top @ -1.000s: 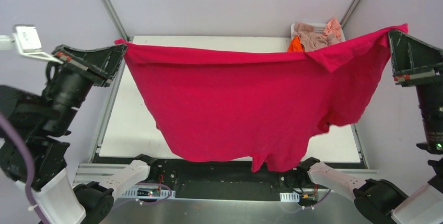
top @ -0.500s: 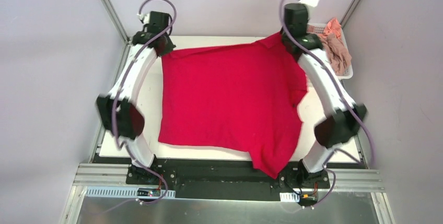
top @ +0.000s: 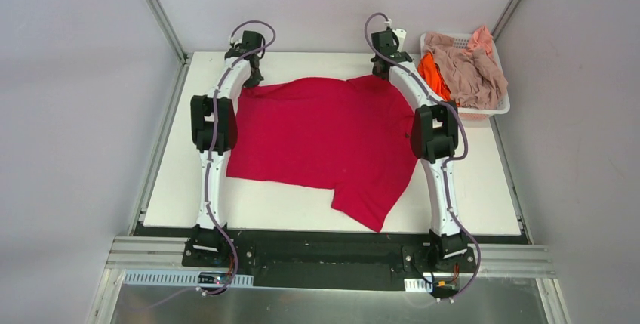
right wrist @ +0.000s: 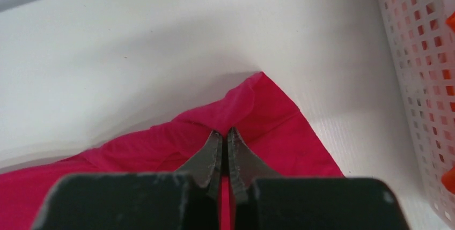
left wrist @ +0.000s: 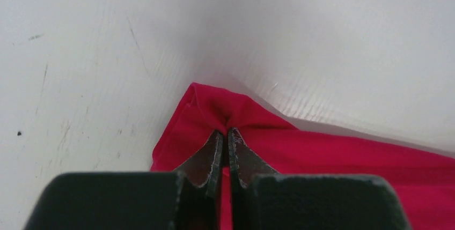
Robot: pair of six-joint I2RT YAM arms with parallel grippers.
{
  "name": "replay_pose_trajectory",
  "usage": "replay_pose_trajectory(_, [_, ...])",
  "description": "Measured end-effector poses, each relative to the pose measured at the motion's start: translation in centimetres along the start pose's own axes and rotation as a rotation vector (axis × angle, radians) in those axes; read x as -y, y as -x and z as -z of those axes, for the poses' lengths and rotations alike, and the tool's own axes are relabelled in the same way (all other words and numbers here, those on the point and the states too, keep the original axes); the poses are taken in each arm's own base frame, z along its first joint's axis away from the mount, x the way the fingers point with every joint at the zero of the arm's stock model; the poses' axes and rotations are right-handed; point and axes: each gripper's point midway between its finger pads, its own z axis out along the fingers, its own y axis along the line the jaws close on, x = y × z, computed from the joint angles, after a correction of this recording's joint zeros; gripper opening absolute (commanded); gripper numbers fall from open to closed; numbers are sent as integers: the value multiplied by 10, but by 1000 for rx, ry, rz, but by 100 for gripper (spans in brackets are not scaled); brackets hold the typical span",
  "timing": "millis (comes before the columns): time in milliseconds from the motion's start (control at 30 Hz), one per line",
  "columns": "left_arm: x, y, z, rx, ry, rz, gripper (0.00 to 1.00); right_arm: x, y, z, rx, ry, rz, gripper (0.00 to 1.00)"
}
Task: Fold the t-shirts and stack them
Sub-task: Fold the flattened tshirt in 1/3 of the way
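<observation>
The crimson red t-shirt's far edge (top: 324, 80) is rippled between my grippers, so my left gripper should pull its corner (top: 244, 92) away from my right gripper before opening.
The crimson red t-shirt (top: 321, 135) lies spread on the white table (top: 181, 188), one sleeve hanging toward the near edge. My left gripper (top: 251, 81) is shut on its far left corner (left wrist: 214, 109). My right gripper (top: 380, 72) is shut on its far right corner (right wrist: 252, 104). Both arms are stretched out to the far side of the table. An orange t-shirt (top: 432, 69) and pinkish-beige t-shirts (top: 468, 63) lie bunched in the white basket (top: 487, 109) at the far right.
The basket's lattice wall (right wrist: 424, 53) stands just right of my right gripper. Metal frame posts (top: 155, 7) rise at the far corners. Bare table shows left and right of the red shirt and along the near edge.
Both arms have swung from high and near the camera down to the far side of the table, laying the red shirt flat. The shirt has shifted farther back since half a second ago.
</observation>
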Motion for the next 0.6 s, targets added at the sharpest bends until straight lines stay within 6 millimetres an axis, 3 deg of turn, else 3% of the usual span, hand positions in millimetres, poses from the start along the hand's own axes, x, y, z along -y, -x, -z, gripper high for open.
replay_pose_trajectory(167, [3, 20, 3, 53, -27, 22, 0, -4, 7, 2, 22, 17, -40, 0])
replay_pose_trajectory(333, [-6, 23, -1, 46, -28, 33, 0, 6, -14, 10, -46, -6, -57, 0])
replay_pose_trajectory(433, [-10, 23, -3, 38, -29, 28, 0, 19, -30, 30, -111, -24, -64, 0])
replay_pose_trajectory(600, [-10, 16, -5, 14, -48, 14, 0, 37, -30, 78, -142, -29, -118, 0])
